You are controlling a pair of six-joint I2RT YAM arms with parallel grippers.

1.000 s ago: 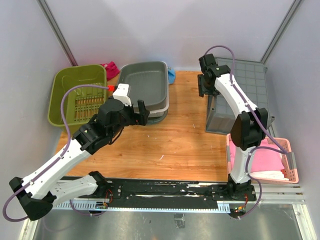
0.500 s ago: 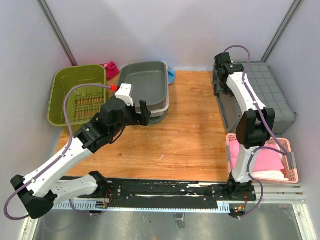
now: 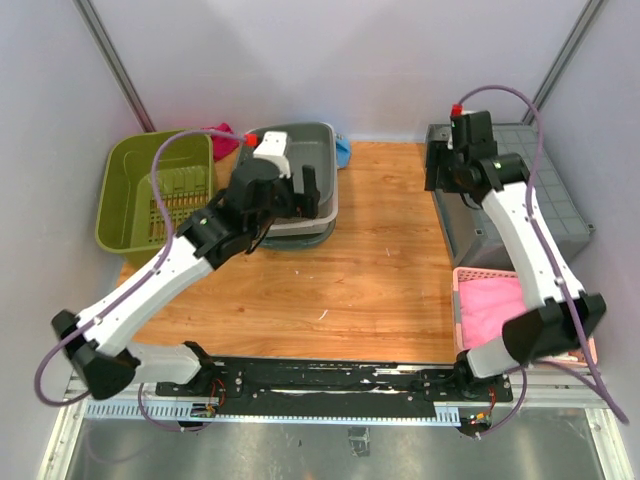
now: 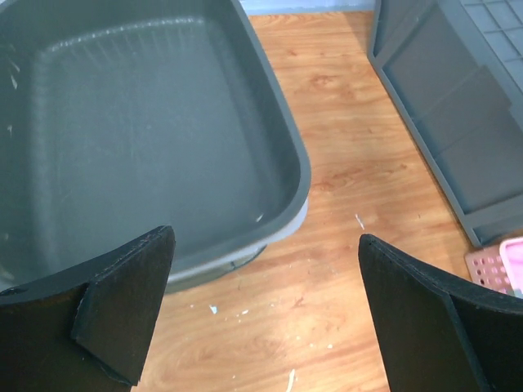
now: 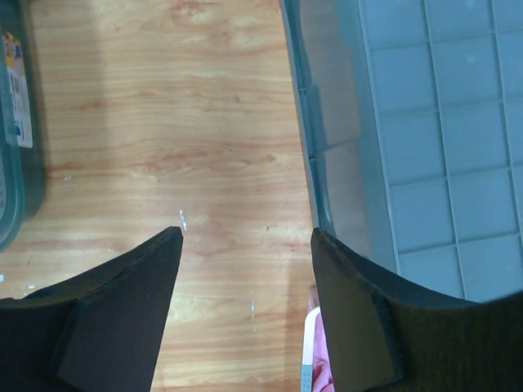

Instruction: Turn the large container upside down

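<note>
Next, my left gripper flips the dark grey tub by its rim (image 3: 333,200) onto the wood, because the tub stands upright while the crate's gridded bottom side (image 3: 553,180) faces up.
The large container is a grey crate (image 3: 520,190) at the table's right side, lying with its gridded underside up. The right wrist view shows that grid (image 5: 441,122) and the crate's left wall. My right gripper (image 3: 445,178) hovers just left of that wall, open (image 5: 247,237), with only bare wood between its fingers. My left gripper (image 3: 290,195) is open too (image 4: 265,237). It hangs over the near right corner of a dark grey tub (image 4: 147,122), and the crate's side (image 4: 458,98) shows at the right of its view.
The dark grey tub (image 3: 290,165) sits stacked on another at the back centre. A green basin (image 3: 150,190) with a rack stands at the back left. A pink basket (image 3: 520,310) with pink cloth sits in front of the crate. Red (image 3: 220,135) and blue (image 3: 343,152) items lie behind the tub.
The crate turned, its near end shifting right. My right gripper let go, widened and drew back to its left wall. My left arm swung back over the tub.
</note>
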